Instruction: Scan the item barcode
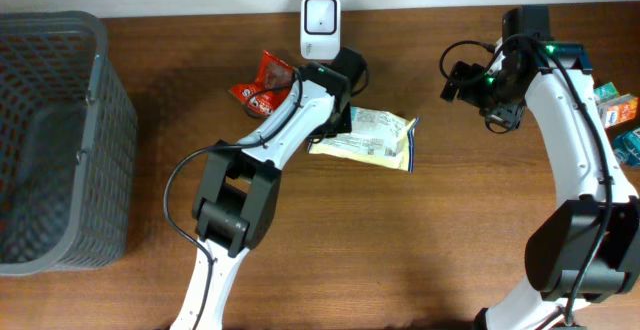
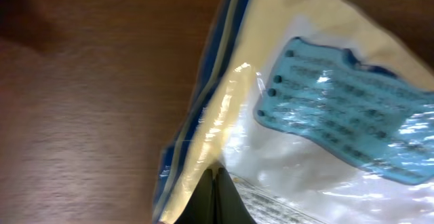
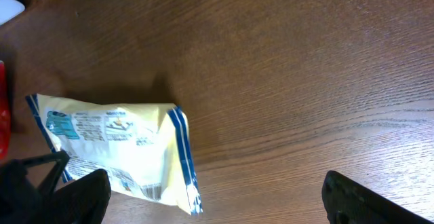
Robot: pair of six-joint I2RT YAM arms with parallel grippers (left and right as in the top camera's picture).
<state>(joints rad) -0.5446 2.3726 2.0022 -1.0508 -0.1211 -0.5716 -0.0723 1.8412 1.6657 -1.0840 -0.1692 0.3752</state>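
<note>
My left gripper's shut fingers lie beside the packet's blue seam point(image 2: 173, 157), so my right gripper should steady the packet's far end point(image 1: 409, 148) while my left gripper takes the seam.
The item is a pale yellow and white snack packet point(image 1: 372, 137) with blue edge stripes, lying tilted near the table's middle back. My left gripper point(image 1: 343, 120) is shut on the packet's left seam; in the left wrist view the dark fingertips point(image 2: 215, 180) pinch the crinkled edge of the packet point(image 2: 305, 142), whose blue label faces the camera. A small printed barcode shows near the packet's point(image 3: 115, 142) lower edge in the right wrist view. The white scanner point(image 1: 320, 25) stands at the back edge, just behind the packet. My right gripper point(image 1: 452, 82) hangs open to the right of the packet, with nothing between its fingers point(image 3: 74, 197).
A red snack packet point(image 1: 264, 80) lies left of the scanner, under my left arm. A dark mesh basket point(image 1: 95, 140) fills the left side. Teal boxes point(image 1: 622, 115) sit at the right edge.
</note>
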